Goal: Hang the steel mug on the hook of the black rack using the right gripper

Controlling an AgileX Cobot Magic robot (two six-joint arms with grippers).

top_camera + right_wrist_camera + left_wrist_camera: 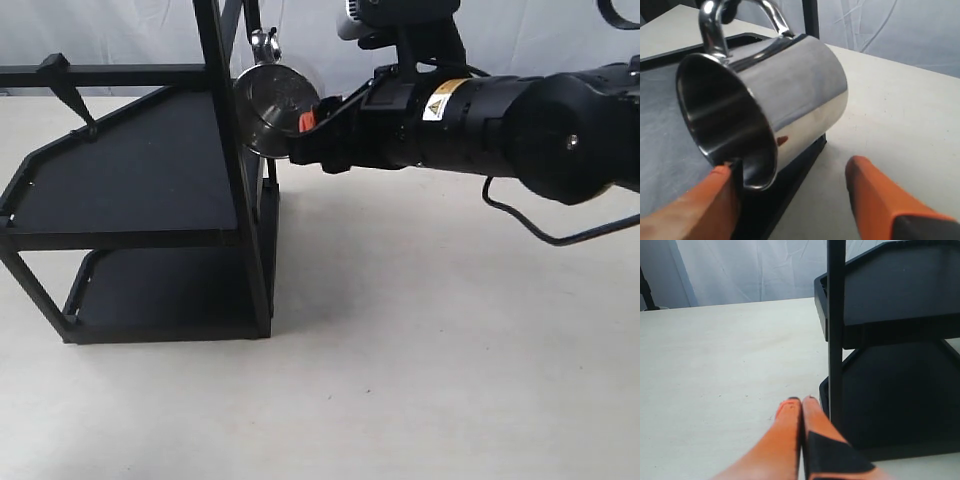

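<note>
The steel mug (278, 110) will keep hanging at a tilt when I pull my open right gripper away, because the looped handle (265, 45) is around the hook.
The steel mug (272, 108) hangs tilted beside the black rack's (150, 170) tall post, its looped handle (265, 42) uppermost. In the right wrist view the handle (715, 20) loops round a small dark peg, the hook (729, 14). My right gripper (306, 124) is at the mug's open rim with its jaws wide apart. One orange finger (710, 200) touches the mug's (790, 90) rim, and the other finger (875, 195) stands clear over the table. My left gripper (801, 401) is shut on nothing, low beside the rack's post (836, 330).
A thicker slanted black rod with a knobbed head (70, 95) leans over the rack's upper shelf. The lower shelf (160, 290) sits just above the pale table (450, 350). A black cable (540, 230) hangs under the right arm.
</note>
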